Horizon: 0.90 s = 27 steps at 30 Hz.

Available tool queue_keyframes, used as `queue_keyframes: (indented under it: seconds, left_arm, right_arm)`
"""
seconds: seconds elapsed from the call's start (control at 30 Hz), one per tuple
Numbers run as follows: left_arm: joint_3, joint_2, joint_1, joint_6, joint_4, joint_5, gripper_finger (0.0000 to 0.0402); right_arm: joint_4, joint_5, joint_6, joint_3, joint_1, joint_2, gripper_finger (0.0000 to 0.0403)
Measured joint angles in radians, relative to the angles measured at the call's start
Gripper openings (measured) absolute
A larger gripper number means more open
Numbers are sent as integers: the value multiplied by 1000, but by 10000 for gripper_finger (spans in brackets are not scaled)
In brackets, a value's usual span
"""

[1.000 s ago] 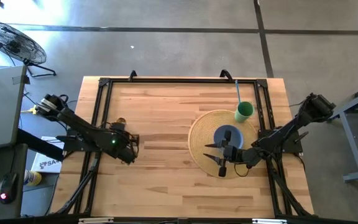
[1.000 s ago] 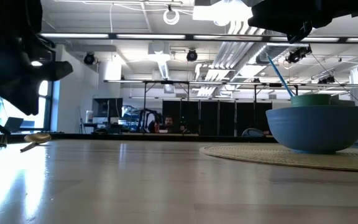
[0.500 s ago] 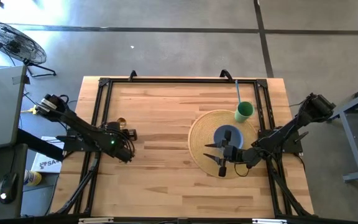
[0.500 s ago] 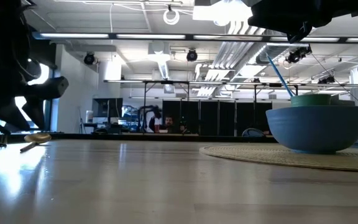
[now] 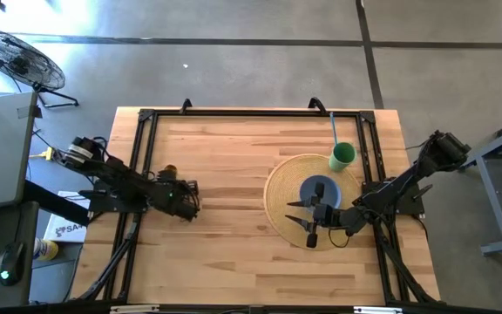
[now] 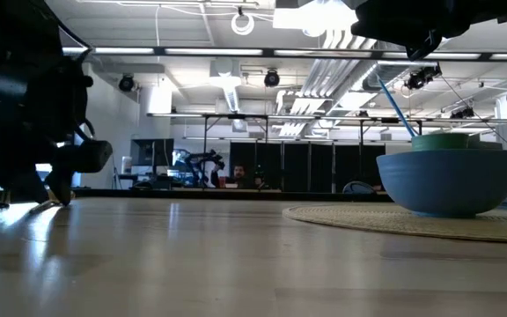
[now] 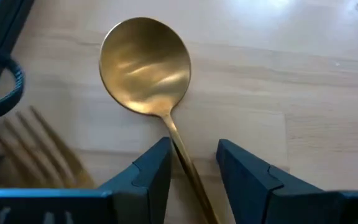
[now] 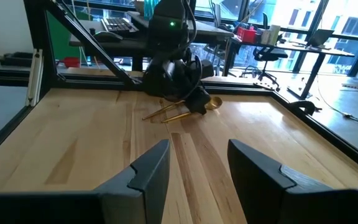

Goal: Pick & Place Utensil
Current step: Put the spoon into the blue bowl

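Observation:
The gold spoon (image 7: pixel 146 65) is next to the fork, far from my right gripper, so my left gripper will put it down near the mat (image 5: pixel 247 217) for my right gripper.
A gold spoon (image 7: pixel 145 65) lies flat on the wooden table near its left side, seen also from above (image 5: pixel 171 170). A gold fork (image 7: pixel 39 146) lies beside it. My left gripper (image 7: pixel 191 152) is down at the table (image 6: pixel 35 195), open, one finger on each side of the spoon's handle (image 7: pixel 182 155) just behind its bowl. Whether a finger touches the handle, I cannot tell. My right gripper (image 5: pixel 293 215) waits open above the woven mat (image 5: pixel 286 179), beside the blue bowl (image 5: pixel 318 189).
The blue bowl stands on the round mat at the table's right; a green cup (image 5: pixel 342 156) with a blue stick (image 5: pixel 334 131) in it stands at the mat's far edge. A black frame (image 5: pixel 142 139) runs along the table's sides. Bare wood lies between the arms.
My left gripper has come down from above the table until its fingertips are at the tabletop, and it has turned about and shifted slightly toward the spoon and fork. The spoon, the fork and my right arm have stayed still.

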Motion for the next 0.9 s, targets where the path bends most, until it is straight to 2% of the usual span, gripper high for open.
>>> queue_keyframes:
  seconds: [0.2,0.53,0.9]
  left_arm:
    - [25,7,4,58,20,-24,115]
    - [40,7,4,248,212,-126,9]
    - [40,7,4,582,437,-229,35]
  right_arm:
    - [1,3,0,0,0,0,156]
    - [2,3,0,0,1,-26,156]
    - [-3,3,0,0,1,-26,156]
